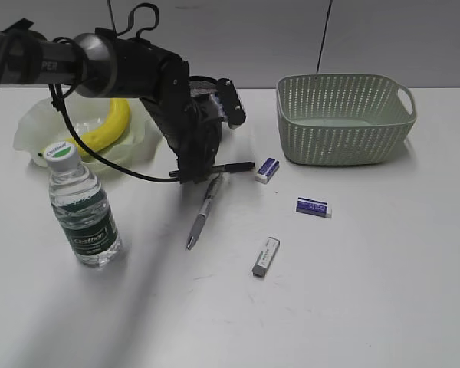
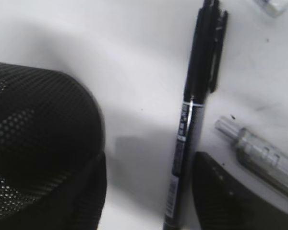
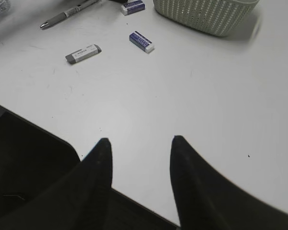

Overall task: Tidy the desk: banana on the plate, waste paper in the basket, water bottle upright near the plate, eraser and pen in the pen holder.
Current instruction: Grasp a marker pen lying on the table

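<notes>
The black pen looks longer than the pen holder [image 2: 45, 139] next to it, so I expect the pen's end with the cap [image 1: 242, 166] to stick out above the pen holder's rim when I lower the pen in.
My left gripper [image 1: 193, 173] is low over the white desk [image 1: 353, 291], open, with a black pen [image 2: 192, 120] lying between its fingers [image 2: 149, 201], close to the right finger. The pen's end sticks out in the exterior view [image 1: 236, 165]. The black mesh pen holder [image 2: 38, 143] is right beside the gripper on its left. A silver pen [image 1: 203, 211] lies just below. The banana [image 1: 111, 126] lies in the wavy green plate [image 1: 31, 126]. The water bottle [image 1: 80, 211] stands upright in front of the plate. Three erasers [image 1: 267, 170] [image 1: 313, 207] [image 1: 265, 256] lie mid-desk. The waste paper is out of view. My right gripper [image 3: 140, 143] is open and empty over bare desk.
The perforated green basket [image 1: 345, 119] stands at the back right and also shows in the right wrist view [image 3: 206, 14]. The erasers [image 3: 83, 53] [image 3: 141, 41] and the silver pen [image 3: 67, 14] lie far ahead of the right gripper.
</notes>
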{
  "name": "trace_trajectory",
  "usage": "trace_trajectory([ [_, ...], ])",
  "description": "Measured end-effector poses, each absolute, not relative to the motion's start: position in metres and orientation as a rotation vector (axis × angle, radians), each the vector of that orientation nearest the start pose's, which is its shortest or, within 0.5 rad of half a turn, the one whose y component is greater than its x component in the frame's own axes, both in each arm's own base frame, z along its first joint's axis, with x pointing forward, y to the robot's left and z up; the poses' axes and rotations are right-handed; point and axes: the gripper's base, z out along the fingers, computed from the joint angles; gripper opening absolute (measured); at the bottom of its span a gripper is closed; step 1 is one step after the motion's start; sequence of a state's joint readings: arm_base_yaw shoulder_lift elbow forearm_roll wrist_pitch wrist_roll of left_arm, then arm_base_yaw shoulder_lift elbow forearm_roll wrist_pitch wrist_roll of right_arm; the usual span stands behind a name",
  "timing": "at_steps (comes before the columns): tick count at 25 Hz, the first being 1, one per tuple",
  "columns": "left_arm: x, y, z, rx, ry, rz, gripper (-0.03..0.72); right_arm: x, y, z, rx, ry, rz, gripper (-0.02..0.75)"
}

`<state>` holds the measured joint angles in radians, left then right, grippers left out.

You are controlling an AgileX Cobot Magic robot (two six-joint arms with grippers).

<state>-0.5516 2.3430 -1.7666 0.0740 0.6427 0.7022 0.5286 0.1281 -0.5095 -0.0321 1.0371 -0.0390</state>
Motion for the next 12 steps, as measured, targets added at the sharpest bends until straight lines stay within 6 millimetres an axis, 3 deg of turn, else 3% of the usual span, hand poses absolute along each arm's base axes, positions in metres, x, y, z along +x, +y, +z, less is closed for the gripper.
trace_trajectory([
  [3, 0.422, -0.2566, 0.1155, 1.65, 2.171, 0.114, 0.286, 0.0144, 0.0055, 0.2812, -0.603, 2.063, 0.247, 0.331],
  [6, 0.4202, -0.2584, 0.1145, 1.664, 2.171, 0.116, 0.071, 0.0144, 0.0055, 0.2812, -0.603, 2.063, 0.247, 0.331],
  [12, 0.4178, -0.2617, 0.1168, 1.706, 2.131, 0.16, 0.055, 0.0144, 0.0055, 0.2812, -0.603, 2.063, 0.247, 0.331],
])
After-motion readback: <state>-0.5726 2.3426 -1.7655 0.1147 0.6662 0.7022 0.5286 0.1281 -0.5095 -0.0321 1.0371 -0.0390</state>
